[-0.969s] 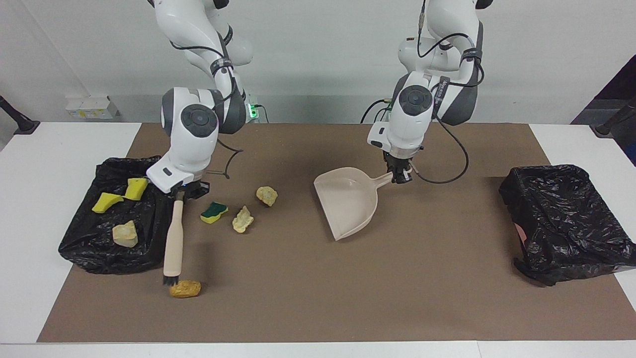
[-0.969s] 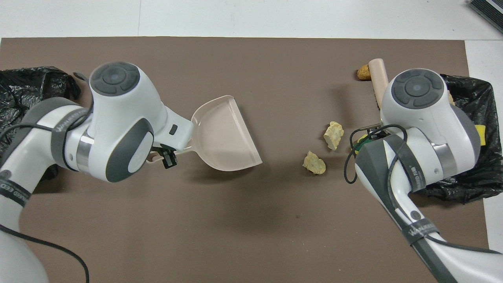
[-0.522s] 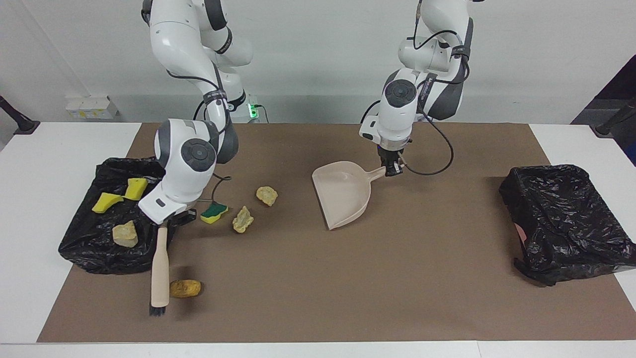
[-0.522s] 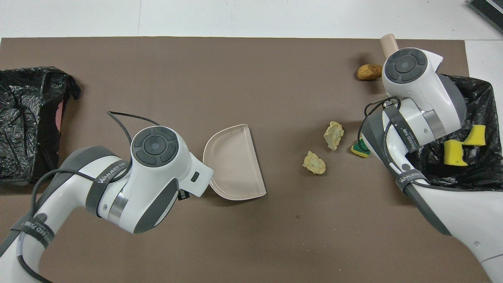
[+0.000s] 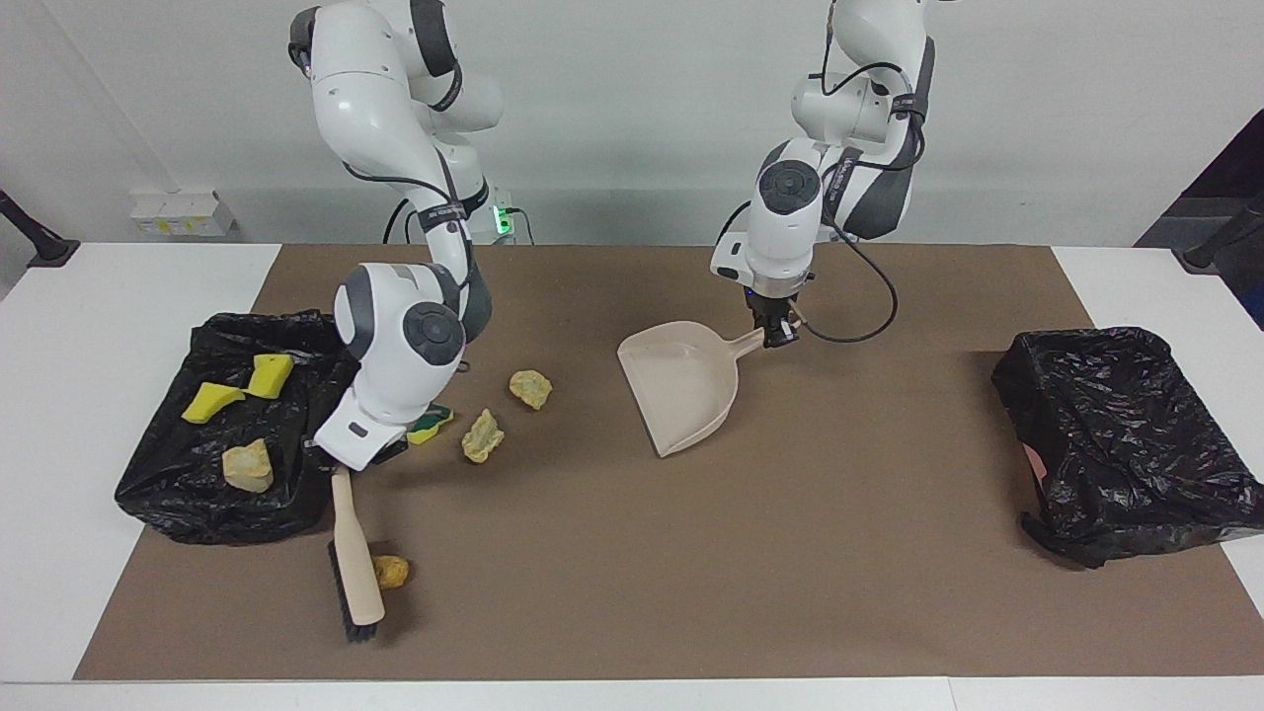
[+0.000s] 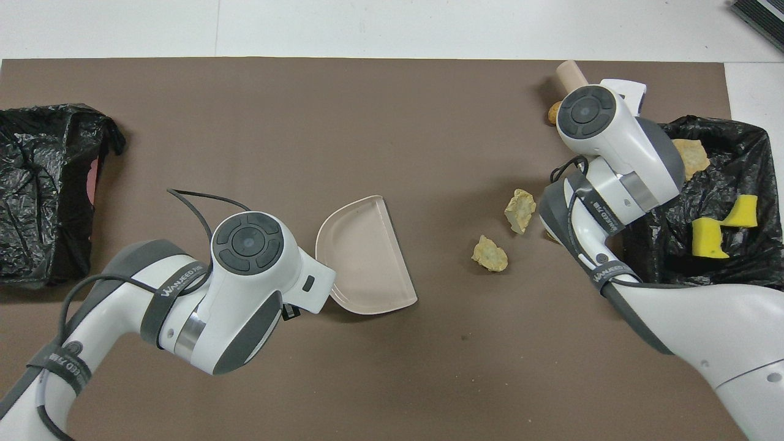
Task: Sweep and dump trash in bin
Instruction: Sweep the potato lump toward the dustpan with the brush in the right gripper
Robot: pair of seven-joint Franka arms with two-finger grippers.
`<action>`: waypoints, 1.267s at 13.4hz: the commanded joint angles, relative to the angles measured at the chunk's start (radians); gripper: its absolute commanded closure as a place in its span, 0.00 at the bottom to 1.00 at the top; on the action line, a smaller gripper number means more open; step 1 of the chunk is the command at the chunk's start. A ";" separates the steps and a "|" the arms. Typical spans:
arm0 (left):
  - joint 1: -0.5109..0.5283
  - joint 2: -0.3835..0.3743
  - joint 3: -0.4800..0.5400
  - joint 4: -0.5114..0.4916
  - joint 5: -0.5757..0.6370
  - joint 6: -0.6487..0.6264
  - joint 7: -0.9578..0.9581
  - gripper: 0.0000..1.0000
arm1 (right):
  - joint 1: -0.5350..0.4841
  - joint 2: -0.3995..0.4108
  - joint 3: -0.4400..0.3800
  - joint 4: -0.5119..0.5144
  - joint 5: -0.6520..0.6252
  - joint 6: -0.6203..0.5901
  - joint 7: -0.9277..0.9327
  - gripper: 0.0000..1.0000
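The brush head (image 5: pixel 356 592) is standing on the bin side of the orange-brown lump, so next my right gripper turns back and sweeps the lump into the dustpan (image 5: pixel 681 385).
My right gripper (image 5: pixel 344 464) is shut on the top of a beige brush (image 5: pixel 355 563), which slants down to the mat with its dark bristles (image 5: pixel 343 604) low. An orange-brown trash lump (image 5: pixel 392 571) (image 6: pixel 554 112) lies against the brush head. Two pale foam lumps (image 5: pixel 482 435) (image 5: pixel 530 388) and a green-and-yellow sponge piece (image 5: pixel 429 423) lie nearer to the robots. The left gripper (image 5: pixel 777 334) is shut on the handle of the beige dustpan (image 5: pixel 681 387) (image 6: pixel 365 256), whose mouth faces the trash. A black-lined bin (image 5: pixel 178 494) sits at the right arm's end.
That bin holds two yellow sponge pieces (image 5: pixel 212 400) (image 5: pixel 269 375) and a pale lump (image 5: pixel 247 464). A second black bag (image 5: pixel 1126 434) (image 6: pixel 43 190) lies at the left arm's end. A brown mat (image 5: pixel 839 573) covers the table's middle.
The right gripper carried the brush away from the robots past the orange-brown lump, then swung it against the lump, nudging it toward the dustpan. The dustpan drew nearer to the robots.
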 commanded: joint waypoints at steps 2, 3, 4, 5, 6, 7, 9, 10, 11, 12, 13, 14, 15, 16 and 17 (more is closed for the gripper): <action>-0.017 -0.031 0.010 -0.040 0.016 0.034 -0.054 1.00 | 0.035 0.004 0.023 0.015 0.092 -0.051 -0.120 1.00; -0.017 -0.031 0.010 -0.040 0.016 0.034 -0.057 1.00 | 0.044 0.000 0.044 0.015 0.118 -0.075 -0.139 1.00; -0.015 -0.031 0.010 -0.040 0.016 0.034 -0.057 1.00 | 0.058 -0.003 0.069 0.018 0.124 -0.105 -0.140 1.00; -0.012 -0.031 0.010 -0.040 0.011 0.034 -0.059 1.00 | 0.066 -0.007 0.094 0.022 0.126 -0.137 -0.142 1.00; -0.012 -0.034 0.009 -0.056 0.004 0.035 -0.060 1.00 | 0.063 -0.021 0.130 0.023 0.139 -0.177 -0.148 1.00; -0.018 -0.049 0.010 -0.076 -0.004 0.059 -0.066 1.00 | 0.055 -0.039 0.152 0.025 0.170 -0.195 -0.172 1.00; -0.017 -0.033 0.009 -0.080 -0.005 0.135 -0.085 1.00 | 0.032 -0.065 0.146 0.046 0.251 -0.218 -0.278 1.00; -0.017 -0.014 0.009 -0.080 -0.015 0.141 -0.121 1.00 | 0.009 -0.064 0.141 0.069 0.250 -0.214 -0.315 1.00; -0.018 -0.013 0.009 -0.080 -0.022 0.136 -0.153 1.00 | -0.018 -0.058 0.141 0.069 0.247 -0.191 -0.338 1.00; -0.018 -0.013 0.009 -0.076 -0.022 0.126 -0.155 1.00 | -0.050 -0.053 0.141 0.065 0.248 -0.145 -0.357 1.00; -0.018 -0.013 0.009 -0.069 -0.022 0.110 -0.152 1.00 | -0.069 -0.053 0.143 0.045 0.256 -0.081 -0.361 1.00; -0.023 -0.010 0.009 -0.052 -0.022 0.077 -0.154 1.00 | -0.069 -0.055 0.143 0.014 0.264 -0.051 -0.361 1.00; -0.030 -0.007 0.010 -0.025 -0.022 0.029 -0.154 1.00 | -0.071 -0.050 0.144 0.005 0.270 -0.042 -0.355 1.00; -0.032 0.003 0.010 -0.011 -0.022 0.011 -0.157 1.00 | -0.068 -0.046 0.146 -0.003 0.271 -0.040 -0.354 1.00; -0.032 0.004 0.009 -0.012 -0.022 0.023 -0.161 1.00 | -0.066 -0.049 0.149 -0.020 0.297 -0.033 -0.363 1.00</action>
